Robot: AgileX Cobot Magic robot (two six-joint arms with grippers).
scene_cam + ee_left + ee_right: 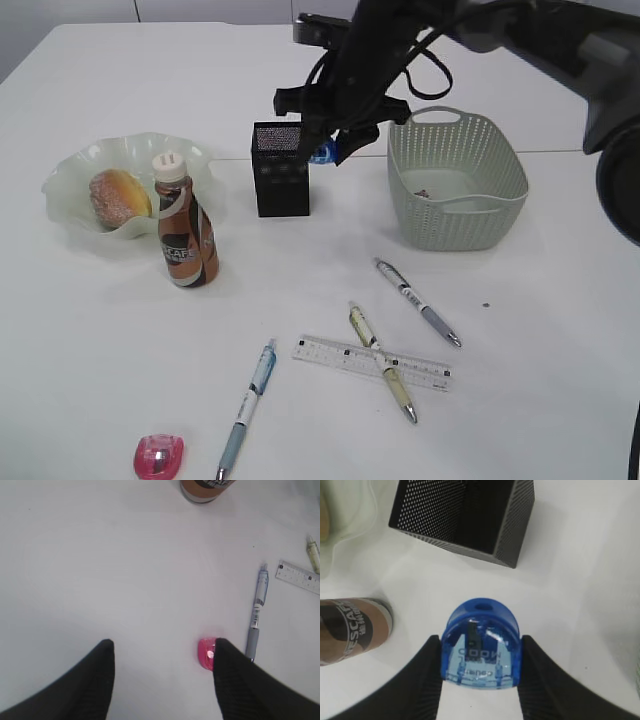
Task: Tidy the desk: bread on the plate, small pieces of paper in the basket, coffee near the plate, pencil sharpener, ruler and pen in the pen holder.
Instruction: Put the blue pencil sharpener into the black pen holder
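The blue pencil sharpener (325, 152) is hanging next to the pen holder, too low to get over the pen holder's rim. Next, my right gripper lifts it first and then moves over the pen holder's opening (278, 137).
My right gripper (481, 650) is shut on a blue pencil sharpener (481, 647) and holds it in the air beside the black mesh pen holder (281, 168), which also shows in the right wrist view (465, 515). In the exterior view the sharpener (325, 152) shows just right of the holder. My left gripper (162, 652) is open over bare table, with a pink pencil sharpener (205, 653) by its right finger. Bread (118, 196) lies on the pale green plate (70, 180). The coffee bottle (185, 225) stands next to the plate. Three pens (247, 403) (382, 361) (418, 300) and a clear ruler (340, 357) lie on the table.
A grey-green basket (470, 215) stands right of the pen holder with small bits of paper inside. The pink sharpener (159, 456) lies near the table's front edge. The right arm reaches in from the upper right.
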